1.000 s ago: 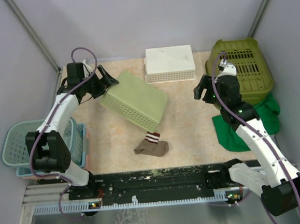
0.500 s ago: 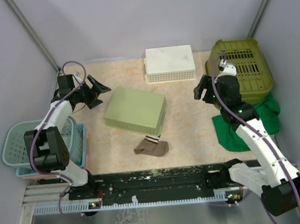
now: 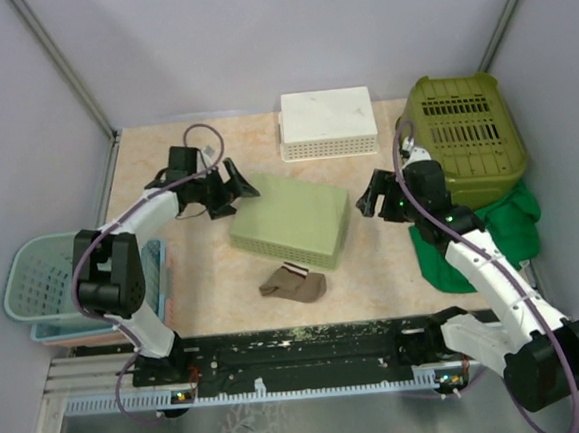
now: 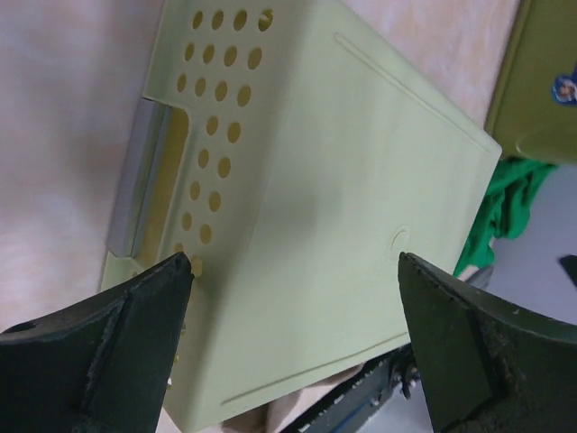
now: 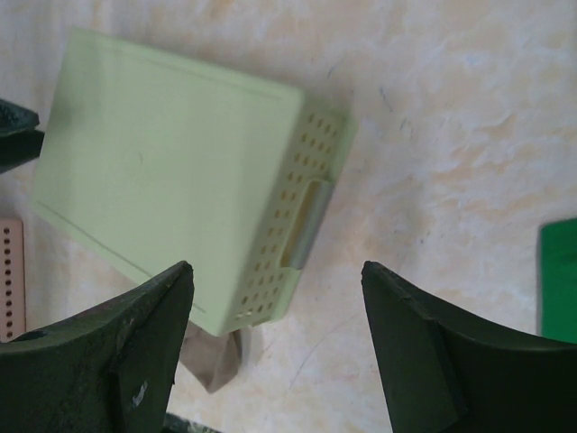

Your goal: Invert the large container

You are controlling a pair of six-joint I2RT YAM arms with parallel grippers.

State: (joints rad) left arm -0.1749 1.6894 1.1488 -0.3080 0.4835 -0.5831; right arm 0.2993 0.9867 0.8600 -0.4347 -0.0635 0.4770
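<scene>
Next, my left gripper pushes the light green container (image 3: 291, 214) toward the olive basket and then goes to the light blue baskets (image 3: 74, 282), because the container lies upside down across the middle.
The light green container (image 3: 290, 219) lies bottom-up on the table's middle, its perforated sides facing outward. My left gripper (image 3: 237, 190) is open and empty at its back left edge. In the left wrist view the container (image 4: 315, 171) fills the space between my spread fingers (image 4: 135, 343). My right gripper (image 3: 373, 198) is open and empty, just right of the container and apart from it. The right wrist view shows the container (image 5: 171, 171) with its grey handle slot, up and left of the gripper (image 5: 277, 267).
A brown sock (image 3: 293, 283) lies at the container's front edge, partly under it (image 5: 212, 361). A white container (image 3: 327, 121) sits at the back. An olive basket (image 3: 463, 133) sits bottom-up at the back right, above a green cloth (image 3: 482, 246). Light blue baskets (image 3: 44, 286) stand at the left.
The container has gone from tilted on edge to flat, bottom-up, and shifted right. My left gripper drew back, then moved right to its edge. My right gripper moved left toward it.
</scene>
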